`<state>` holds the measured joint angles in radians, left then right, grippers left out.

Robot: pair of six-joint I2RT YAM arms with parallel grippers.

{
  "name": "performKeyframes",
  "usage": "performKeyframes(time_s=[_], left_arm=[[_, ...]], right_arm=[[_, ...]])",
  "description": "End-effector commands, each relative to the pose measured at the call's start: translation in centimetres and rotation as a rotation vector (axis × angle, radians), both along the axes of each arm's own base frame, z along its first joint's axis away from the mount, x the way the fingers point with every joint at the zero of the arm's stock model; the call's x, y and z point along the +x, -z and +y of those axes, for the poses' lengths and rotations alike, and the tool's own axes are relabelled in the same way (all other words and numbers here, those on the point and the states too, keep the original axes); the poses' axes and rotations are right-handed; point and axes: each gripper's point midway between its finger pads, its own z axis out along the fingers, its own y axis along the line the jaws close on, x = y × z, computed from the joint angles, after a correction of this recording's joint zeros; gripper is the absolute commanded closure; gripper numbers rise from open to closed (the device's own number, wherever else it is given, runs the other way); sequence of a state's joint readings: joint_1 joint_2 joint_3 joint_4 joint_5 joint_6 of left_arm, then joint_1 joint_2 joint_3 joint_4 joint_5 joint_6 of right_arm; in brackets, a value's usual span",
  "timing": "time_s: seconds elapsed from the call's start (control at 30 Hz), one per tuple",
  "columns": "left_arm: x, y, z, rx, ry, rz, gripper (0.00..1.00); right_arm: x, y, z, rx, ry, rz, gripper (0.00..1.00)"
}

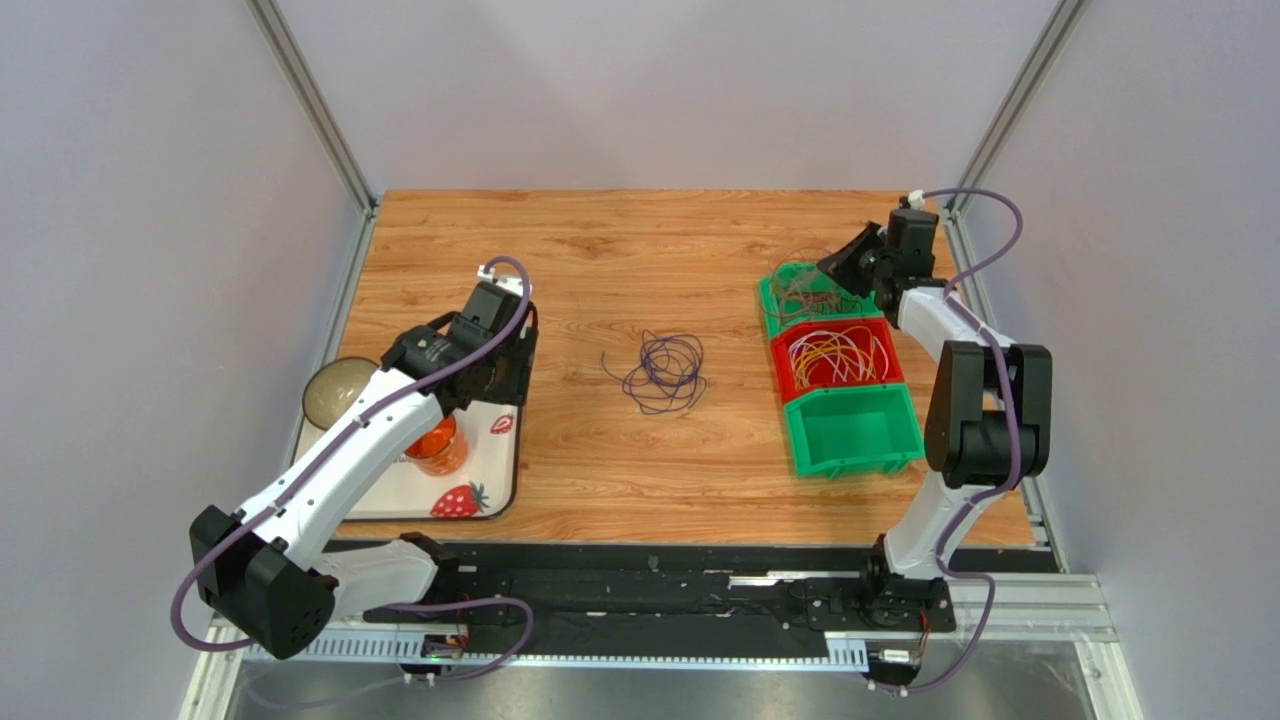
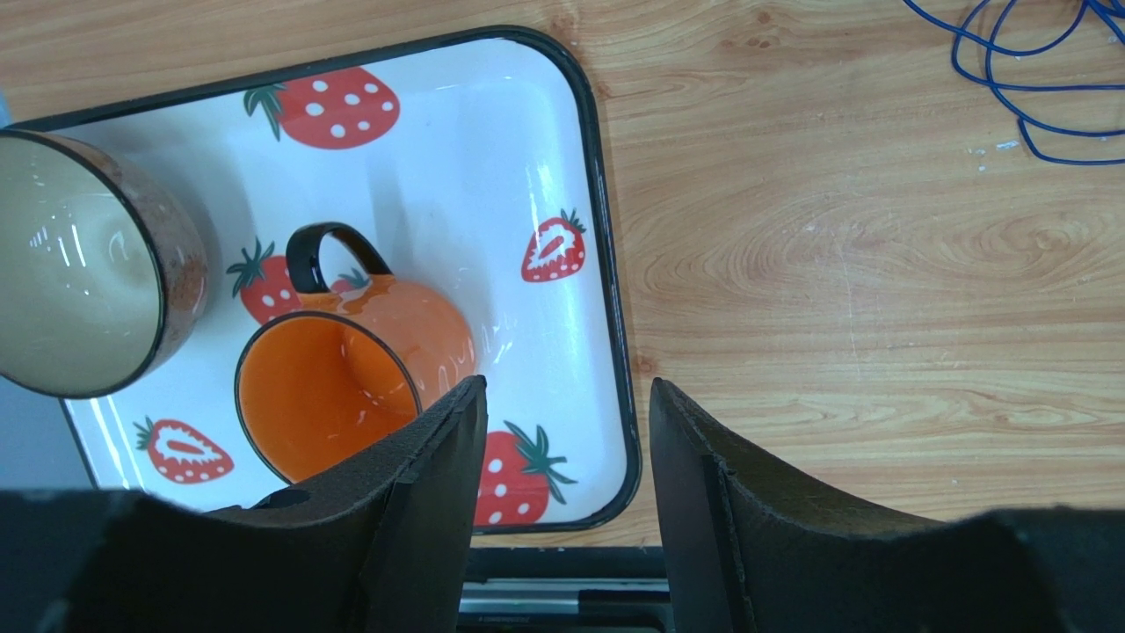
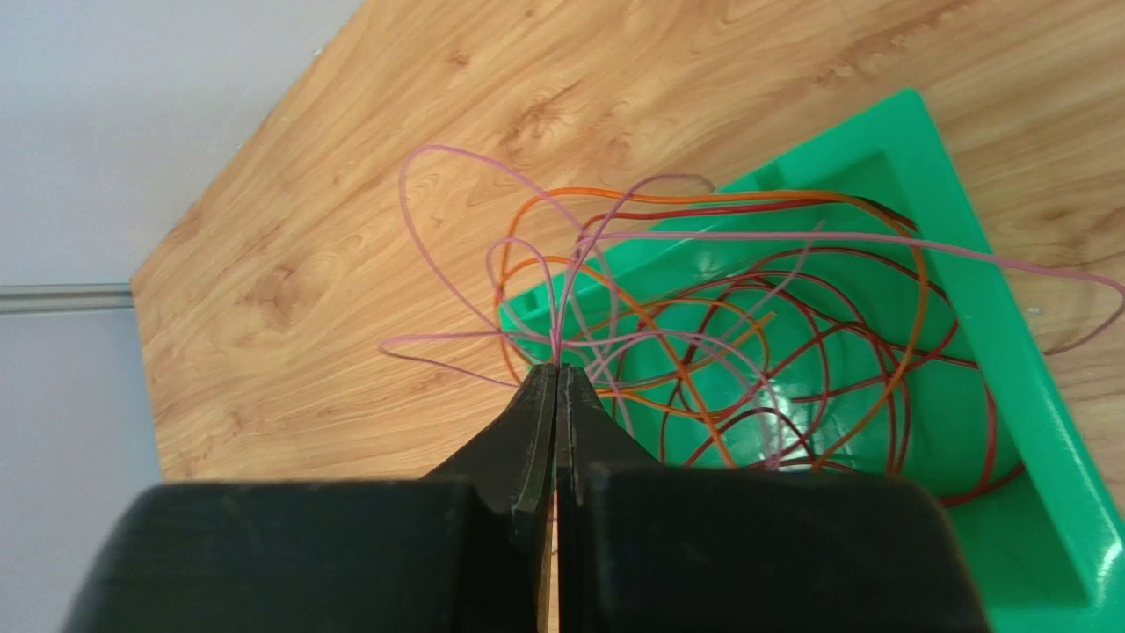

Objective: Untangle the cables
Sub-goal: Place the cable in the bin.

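Observation:
I should keep lowering my right gripper, because the pink cable in it hangs over the open far green bin. I should go on until my fingers are inside the bin's rim, then let go.
A tangle of thin pink, orange and dark red cables lies in the far green bin, with some loops spilling over its rim. My right gripper is shut on a pink strand of that tangle at the bin's corner; in the top view this gripper is at the far green bin. A separate blue cable coil lies on the wood mid-table, and its edge shows in the left wrist view. My left gripper hangs open and holds nothing above the tray's corner.
A strawberry-print tray at the left holds an orange mug and a brown bowl. A red bin with yellow and white cables sits between the far green bin and a nearer green bin.

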<state>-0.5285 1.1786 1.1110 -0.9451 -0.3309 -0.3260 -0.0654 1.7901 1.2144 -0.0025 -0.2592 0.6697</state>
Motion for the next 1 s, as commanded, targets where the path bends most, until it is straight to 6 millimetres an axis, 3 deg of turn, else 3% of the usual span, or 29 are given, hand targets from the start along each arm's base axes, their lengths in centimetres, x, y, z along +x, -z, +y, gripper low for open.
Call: performKeyframes(time_s=[0.0, 0.3, 0.37, 0.53, 0.97], left_arm=[[0.3, -1.1, 0.0, -0.017, 0.005, -0.041, 0.43], [0.3, -1.1, 0.0, -0.018, 0.006, -0.041, 0.43], [0.2, -1.1, 0.0, -0.018, 0.006, -0.041, 0.43], [0.2, -1.2, 0.1, -0.018, 0.005, -0.044, 0.43], [0.2, -1.1, 0.1, -0.016, 0.004, -0.042, 0.43]], right_arm=[[0.6, 0.1, -1.3, -0.064, 0.032, 0.015, 1.0], [0.1, 3.3, -2.5, -0.086, 0.097, 0.156, 1.0], [-0.4, 4.7, -3.2, -0.105, 0.136, 0.226, 1.0], [-0.5, 4.9, -5.6, -0.195, 0.233, 0.293, 1.0], [-0.2, 6.1, -6.8, -0.264, 0.245, 0.395, 1.0]])
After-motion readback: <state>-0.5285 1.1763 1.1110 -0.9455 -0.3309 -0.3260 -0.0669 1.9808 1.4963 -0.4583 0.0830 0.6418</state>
